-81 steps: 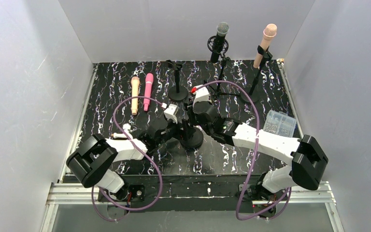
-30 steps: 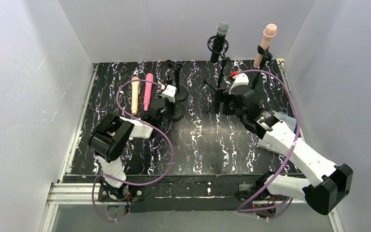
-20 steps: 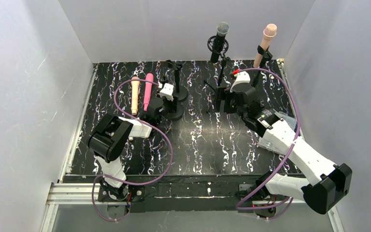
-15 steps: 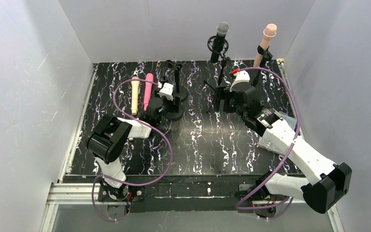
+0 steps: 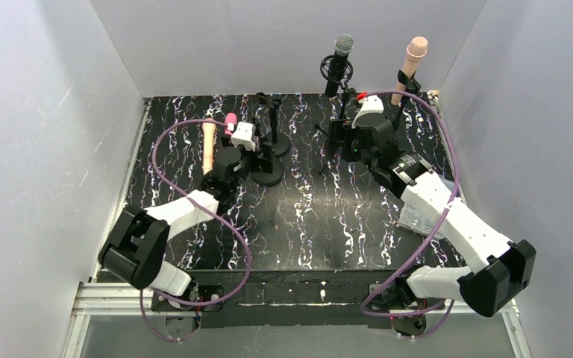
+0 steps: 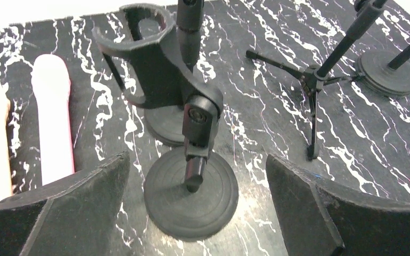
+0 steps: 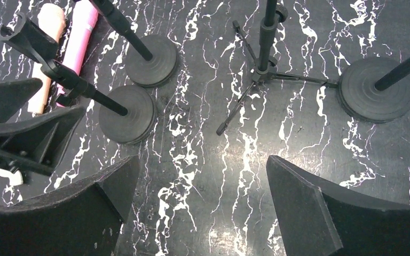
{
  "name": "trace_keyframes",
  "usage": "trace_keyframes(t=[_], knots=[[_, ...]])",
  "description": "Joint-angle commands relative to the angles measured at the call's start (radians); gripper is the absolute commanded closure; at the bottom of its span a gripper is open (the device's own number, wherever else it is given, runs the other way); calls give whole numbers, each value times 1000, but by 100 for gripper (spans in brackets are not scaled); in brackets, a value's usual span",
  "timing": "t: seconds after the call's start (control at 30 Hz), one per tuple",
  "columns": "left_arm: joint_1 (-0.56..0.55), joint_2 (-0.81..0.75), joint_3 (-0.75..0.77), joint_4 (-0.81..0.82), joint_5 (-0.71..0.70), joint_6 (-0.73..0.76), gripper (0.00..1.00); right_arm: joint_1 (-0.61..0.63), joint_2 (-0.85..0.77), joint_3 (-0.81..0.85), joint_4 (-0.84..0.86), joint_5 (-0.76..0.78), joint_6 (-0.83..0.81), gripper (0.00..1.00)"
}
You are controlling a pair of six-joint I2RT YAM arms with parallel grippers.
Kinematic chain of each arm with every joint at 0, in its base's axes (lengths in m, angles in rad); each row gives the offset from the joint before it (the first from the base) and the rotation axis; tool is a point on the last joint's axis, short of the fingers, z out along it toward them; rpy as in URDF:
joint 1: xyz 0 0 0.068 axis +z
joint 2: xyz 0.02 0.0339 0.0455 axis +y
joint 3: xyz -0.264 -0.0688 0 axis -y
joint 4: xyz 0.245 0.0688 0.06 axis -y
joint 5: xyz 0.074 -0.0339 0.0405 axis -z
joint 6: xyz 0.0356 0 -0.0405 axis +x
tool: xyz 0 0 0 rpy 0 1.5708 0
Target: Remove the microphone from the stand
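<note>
The black microphone [image 5: 338, 64] stands at the back, a long way from my left gripper, so next my right gripper takes hold of the tripod stand's neck [image 5: 346, 90] and brings it forward first.
A black microphone [image 5: 341, 54] stands in a tripod stand [image 5: 333, 142] at the back, and a beige-pink microphone [image 5: 412, 61] sits in a round-based stand [image 5: 397, 93] to its right. My right gripper [image 5: 341, 143] hovers open beside the tripod stand [image 7: 261, 69], which lies ahead of its fingers [image 7: 202, 160]; both mounted microphones are cut off in that view. My left gripper [image 5: 257, 154] is open around nothing, facing an empty clip stand [image 6: 155, 64] on its round base [image 6: 191, 192] between the fingers [image 6: 196, 160].
A beige microphone [image 5: 208, 145] and a pink one [image 5: 230, 119] lie on the table at the left. A second empty stand [image 5: 272, 142] is behind the first. A clear plastic box [image 5: 418, 218] sits under my right forearm. White walls enclose the table.
My left gripper has opened, let go of the empty stand and drawn back a little to the left. My right gripper has moved up and to the right, nearer the tripod stand.
</note>
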Motion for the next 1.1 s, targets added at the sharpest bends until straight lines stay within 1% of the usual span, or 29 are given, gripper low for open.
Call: trace_keyframes(t=[0.0,0.1,0.23,0.33,0.43,0.5,0.63,0.83,1.07], knots=[[2,-95,8,-178,-17,-50,2,-14,27,78,3,0,-23,2],[3,-163,13,-272,-55,-46,2,-27,55,116,-7,-1,-31,2],[7,-243,64,-443,-100,-60,2,-48,90,168,-25,13,-50,2],[9,-285,129,-607,-122,-97,2,-78,121,211,-35,37,-72,2],[10,-293,227,-790,-133,-127,2,-131,148,245,-34,13,-86,2],[10,-298,270,-870,-116,-133,2,-163,162,258,-20,-5,-96,2],[10,-325,320,-955,-63,-139,2,-209,207,280,9,-43,-105,3],[10,-346,376,-1033,1,-143,2,-221,286,298,122,-150,-193,12],[10,-343,417,-1079,46,-140,2,-224,413,396,161,-105,-268,19]])
